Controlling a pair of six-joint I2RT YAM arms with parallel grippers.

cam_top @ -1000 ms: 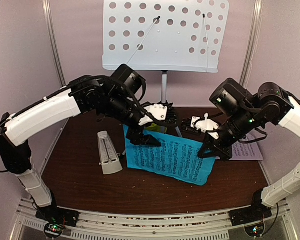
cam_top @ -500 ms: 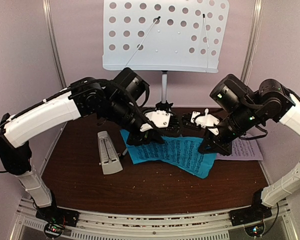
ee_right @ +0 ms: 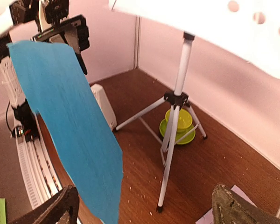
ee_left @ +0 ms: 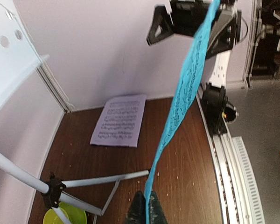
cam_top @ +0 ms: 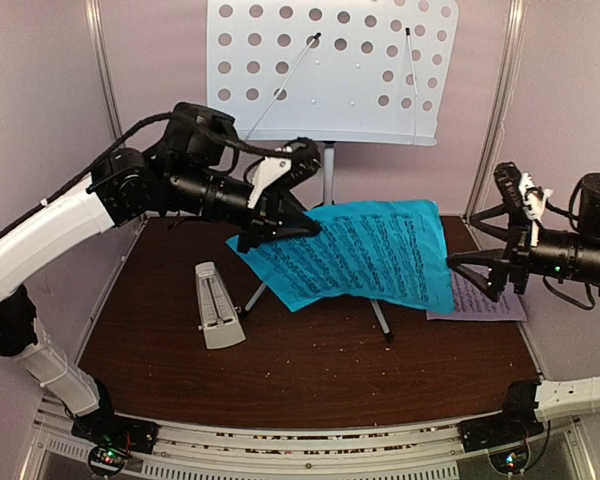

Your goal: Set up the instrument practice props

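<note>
The blue sheet sags (cam_top: 355, 265) from the edge my left gripper is holding. My right gripper should take hold of the sheet's loose edge (cam_top: 442, 235) before both grippers lift the sheet to the music stand.
My left gripper (cam_top: 280, 224) is shut on the left edge of the blue music sheet (cam_top: 365, 255) and holds it in the air in front of the pale perforated music stand (cam_top: 330, 70). In the left wrist view the blue sheet (ee_left: 186, 88) runs edge-on away from the shut gripper (ee_left: 147, 208). My right gripper (cam_top: 483, 272) is open, off the sheet's right edge and above the pale pink sheet (cam_top: 485, 298), which lies flat on the table. In the right wrist view the blue sheet (ee_right: 70, 121) hangs ahead of the wide-open gripper (ee_right: 147, 210). The cream metronome (cam_top: 218, 305) stands at the left.
The stand's silver tripod (ee_right: 177, 116) spreads its legs over the middle of the table. A lime-green bowl on its saucer (ee_right: 179, 123) sits under the tripod. Pale walls close the table at the back and on both sides.
The left gripper has stayed shut on the blue sheet and lifted it higher. The right gripper has let go, opened wide and drawn back to the right.
</note>
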